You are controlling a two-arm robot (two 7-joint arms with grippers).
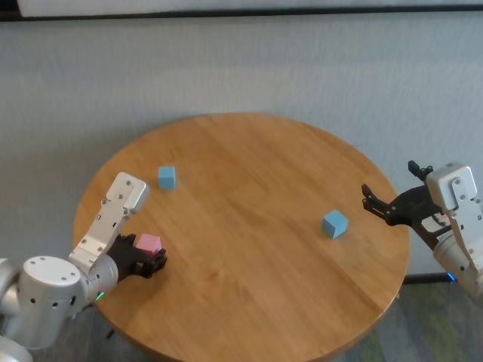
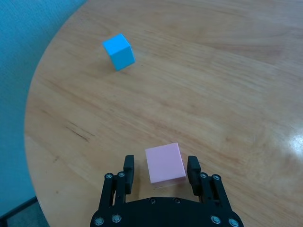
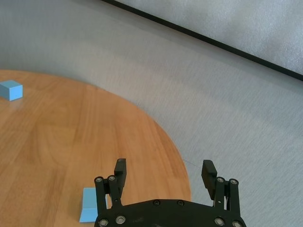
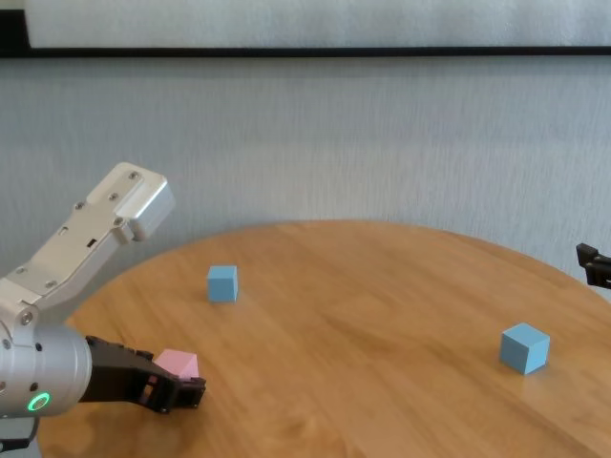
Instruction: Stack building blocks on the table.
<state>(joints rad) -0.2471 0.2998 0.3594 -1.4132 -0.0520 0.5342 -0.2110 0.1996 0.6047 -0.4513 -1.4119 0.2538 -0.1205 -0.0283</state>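
My left gripper will turn the pale pink block [image 4: 178, 363] square when I close the gripper, because the block sits crooked with a gap at one finger [image 2: 141, 171].
The pale pink block [image 2: 164, 163] rests on the table [image 1: 249, 302] near its left front edge. My left gripper [image 2: 161, 166] straddles it, jaws open; one finger [image 2: 193, 165] is at the block's side and a gap shows at the other finger [image 2: 129, 165]. In the head view the same pink block [image 1: 149, 243] lies at the left gripper [image 1: 152, 255]. One light blue block [image 1: 167, 177] sits at the far left, another blue block [image 1: 334, 224] at the right. My right gripper [image 1: 389, 181] hovers open and empty by the table's right edge.
The round table's edge curves close behind the left gripper and under the right gripper [image 3: 164, 165]. The right blue block [image 3: 90, 205] lies just inside that edge. A grey wall stands behind the table.
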